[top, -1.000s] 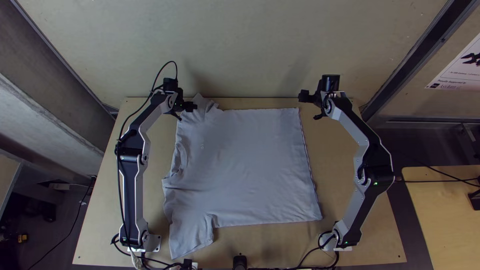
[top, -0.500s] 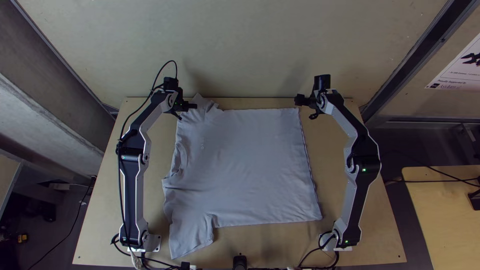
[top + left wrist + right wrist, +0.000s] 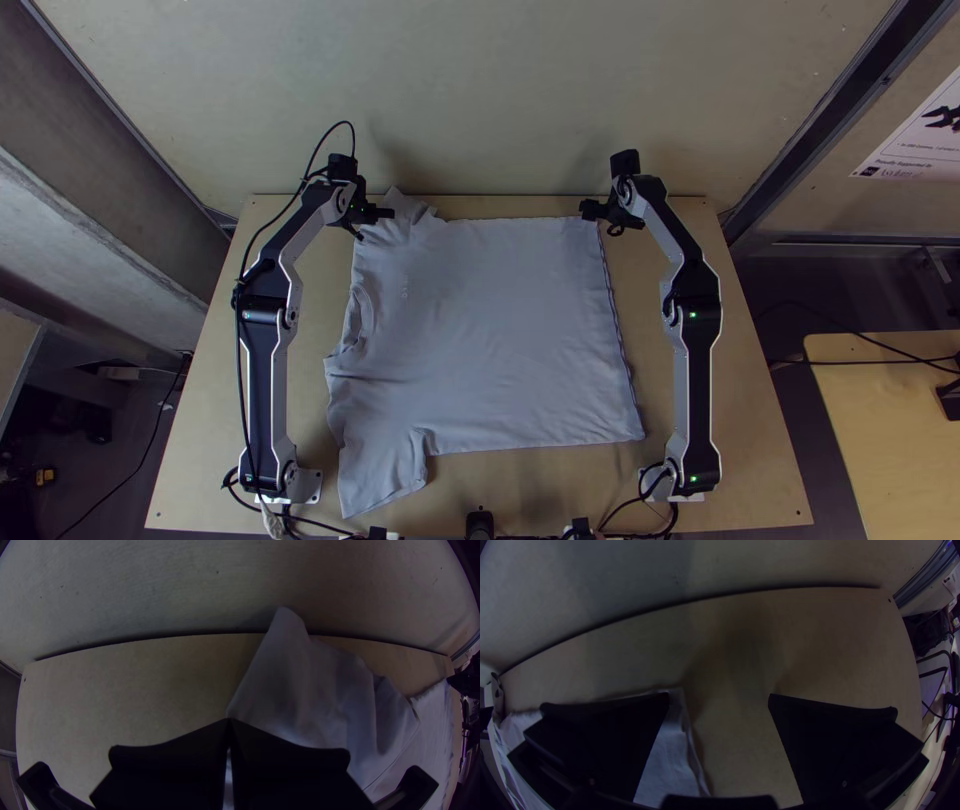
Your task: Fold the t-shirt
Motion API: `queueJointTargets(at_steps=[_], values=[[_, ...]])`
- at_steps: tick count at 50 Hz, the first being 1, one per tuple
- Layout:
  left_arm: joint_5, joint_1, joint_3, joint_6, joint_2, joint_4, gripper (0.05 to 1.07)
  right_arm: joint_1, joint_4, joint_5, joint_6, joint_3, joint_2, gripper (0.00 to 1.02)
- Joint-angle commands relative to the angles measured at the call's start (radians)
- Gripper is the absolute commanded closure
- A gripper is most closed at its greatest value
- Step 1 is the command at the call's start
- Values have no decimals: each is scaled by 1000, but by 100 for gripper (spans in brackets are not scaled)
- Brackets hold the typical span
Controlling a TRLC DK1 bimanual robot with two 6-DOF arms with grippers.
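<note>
My gripper will fold the t-shirt's far edge over, and the edge should come down crumpled at the sleeve end and smoother toward the hem, because that sleeve is bunched.
In the top view the pale grey t-shirt lies spread, hem to the right, one sleeve near the front and the other side bunched at the far left. My left gripper is at that bunched far-left part. In the left wrist view, the left gripper has its fingertips together on the edge of the cloth. My right gripper is over the far right hem corner. As the right wrist view shows, the right gripper is open, one finger above the cloth, the other above bare wood.
The wooden table ends at a pale back wall close behind both grippers. Bare wood borders the shirt on its right. Cables lie along the near edge, and a second table stands off to the right.
The right arm has swung left, bringing its gripper from right of the shirt to above its far right corner. The left arm and the shirt have kept still.
</note>
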Motion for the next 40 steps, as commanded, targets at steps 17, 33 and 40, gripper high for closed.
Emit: queueJointTargets(at_steps=[17,33,40], values=[[-1,-23,-34,-12,-21,-14,105,65,13,-4,23,52,73,13],[-1,-10,-49,-9,-42,-16,105,71,66,-4,16,58,85,62],[-1,0,-51,-12,-59,-16,105,69,80,-4,-35,57,85,100]])
